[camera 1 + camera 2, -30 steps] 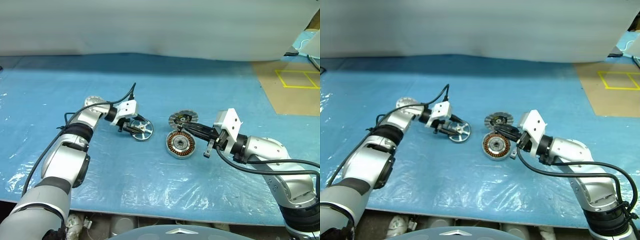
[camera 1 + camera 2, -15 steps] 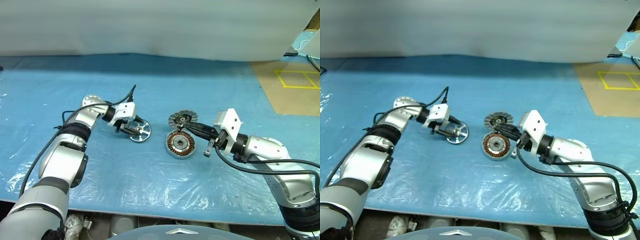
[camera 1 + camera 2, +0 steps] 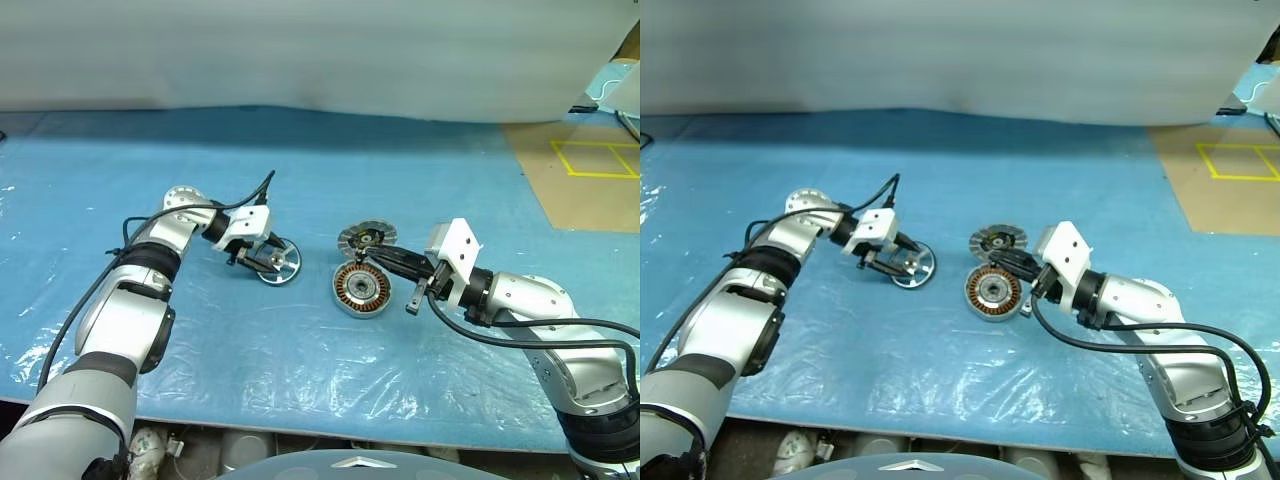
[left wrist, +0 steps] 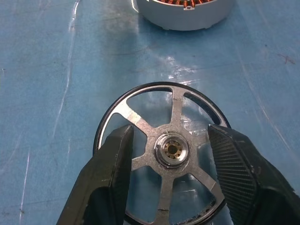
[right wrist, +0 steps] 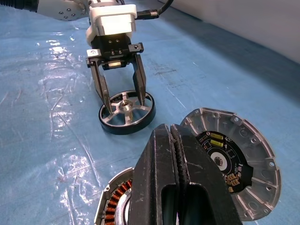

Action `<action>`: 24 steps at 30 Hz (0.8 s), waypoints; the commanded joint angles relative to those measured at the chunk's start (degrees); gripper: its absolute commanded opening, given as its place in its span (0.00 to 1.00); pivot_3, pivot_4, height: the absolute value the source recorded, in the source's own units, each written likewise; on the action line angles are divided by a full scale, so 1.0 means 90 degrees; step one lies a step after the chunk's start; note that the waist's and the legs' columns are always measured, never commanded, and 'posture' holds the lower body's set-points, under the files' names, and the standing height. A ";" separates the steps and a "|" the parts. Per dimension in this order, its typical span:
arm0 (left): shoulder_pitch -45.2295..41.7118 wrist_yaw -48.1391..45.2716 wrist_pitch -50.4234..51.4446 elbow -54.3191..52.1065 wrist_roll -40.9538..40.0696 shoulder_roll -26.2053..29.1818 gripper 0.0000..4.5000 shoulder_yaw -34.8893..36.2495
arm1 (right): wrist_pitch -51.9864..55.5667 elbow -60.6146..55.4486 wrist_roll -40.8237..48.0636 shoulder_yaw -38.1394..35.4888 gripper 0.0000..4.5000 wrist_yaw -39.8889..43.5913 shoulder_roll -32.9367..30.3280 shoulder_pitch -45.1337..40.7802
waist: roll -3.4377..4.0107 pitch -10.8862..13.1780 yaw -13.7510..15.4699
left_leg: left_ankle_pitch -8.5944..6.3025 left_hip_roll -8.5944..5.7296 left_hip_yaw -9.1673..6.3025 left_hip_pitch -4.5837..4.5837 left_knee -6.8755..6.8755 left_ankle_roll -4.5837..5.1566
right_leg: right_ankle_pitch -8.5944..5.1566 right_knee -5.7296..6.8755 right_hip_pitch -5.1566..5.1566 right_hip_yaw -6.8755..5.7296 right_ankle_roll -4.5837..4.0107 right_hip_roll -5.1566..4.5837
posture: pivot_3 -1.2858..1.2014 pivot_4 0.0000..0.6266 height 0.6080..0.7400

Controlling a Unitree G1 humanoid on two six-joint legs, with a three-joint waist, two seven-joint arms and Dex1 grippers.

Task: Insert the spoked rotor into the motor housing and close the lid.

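Observation:
I expect the spoked rotor (image 3: 279, 261) to sit over the copper windings (image 3: 346, 292) inside the housing's rim when I lower it, because the rotor is nearly as wide as they are.
The spoked rotor (image 3: 278, 262) lies on the blue sheet left of centre. My left gripper (image 3: 262, 259) reaches down onto it, open, with one finger (image 4: 112, 164) on each side of the hub (image 4: 172, 150) and neither touching the hub. The motor housing (image 3: 360, 288), with its copper windings, sits right of the rotor. Just behind it is the lid (image 3: 366, 237), its dark inner face (image 5: 234, 154) showing. My right gripper (image 3: 366, 255) is shut on nothing, its tip above the housing's far rim and beside the lid.
A crinkled blue plastic sheet (image 3: 300, 380) covers the table. The table's front edge runs along the bottom. A brown surface with yellow tape marks (image 3: 590, 160) lies at the back right. A white drape (image 3: 300, 50) closes off the back.
The left gripper has turned slightly over the rotor, and the rotor has shifted a little to the left and looks flatter. The right arm, housing and lid have not moved.

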 commanded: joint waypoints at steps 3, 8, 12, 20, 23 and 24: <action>0.0049 -0.0120 -0.0171 -0.0241 0.0156 0.0254 0.59 -0.0150 | -0.0007 -0.0078 0.0018 0.0011 0.00 -0.0057 0.0050 -0.0126 | 0.0000 0.0000 0.0001 | 0.0000 0.0000 0.0000 0.0000 -0.0001 0.0000 | 0.0000 0.0000 0.0000 0.0000 0.0000 0.0000 | 0.52 0.24 1.00; 0.0040 0.0221 -0.0415 -0.0153 0.0279 0.0186 0.59 -0.0180 | 0.0031 -0.0074 0.0008 0.0016 0.00 -0.0089 0.0075 -0.0183 | 0.0001 0.0000 0.0010 | 0.0000 0.0000 0.0000 -0.0001 0.0000 0.0000 | 0.0000 0.0000 0.0000 0.0000 -0.0001 0.0000 | 0.52 0.24 1.00; 0.0075 0.0265 -0.0505 -0.0054 0.0265 0.0126 0.45 -0.0164 | 0.0031 -0.0114 -0.0009 0.0020 0.00 -0.0108 0.0063 -0.0143 | 0.0001 0.0000 0.0009 | 0.0000 -0.0001 0.0000 -0.0001 0.0000 0.0000 | 0.0000 0.0000 0.0000 0.0000 0.0001 0.0000 | 0.52 0.24 1.00; 0.0230 0.0198 -0.0574 -0.0092 0.0234 0.0141 0.29 -0.0167 | -0.0030 -0.0043 -0.0041 -0.0036 0.00 -0.0008 -0.0019 -0.0078 | 0.0003 -0.0001 0.0031 | 0.0000 -0.0002 0.0000 0.0011 0.0004 0.0000 | 0.0000 0.0001 0.0012 0.0001 0.0001 -0.0003 | 0.52 0.24 1.00; 0.0287 0.0352 -0.0720 -0.0133 0.0217 0.0126 0.29 -0.0128 | -0.0080 -0.0009 -0.0056 -0.0058 0.00 0.0041 -0.0028 -0.0028 | 0.0005 -0.0002 0.0032 | 0.0000 -0.0002 0.0001 0.0014 0.0001 0.0000 | -0.0001 0.0001 0.0013 0.0002 0.0000 -0.0003 | 0.52 0.24 1.00; 0.0327 0.0255 -0.0698 -0.0195 0.0080 0.0110 0.29 -0.0056 | -0.0103 0.0004 -0.0068 -0.0069 0.00 0.0058 -0.0033 0.0001 | 0.0006 -0.0003 0.0032 | 0.0000 -0.0002 0.0001 0.0014 0.0001 0.0000 | -0.0001 0.0001 0.0013 0.0001 -0.0001 -0.0003 | 0.52 0.24 1.00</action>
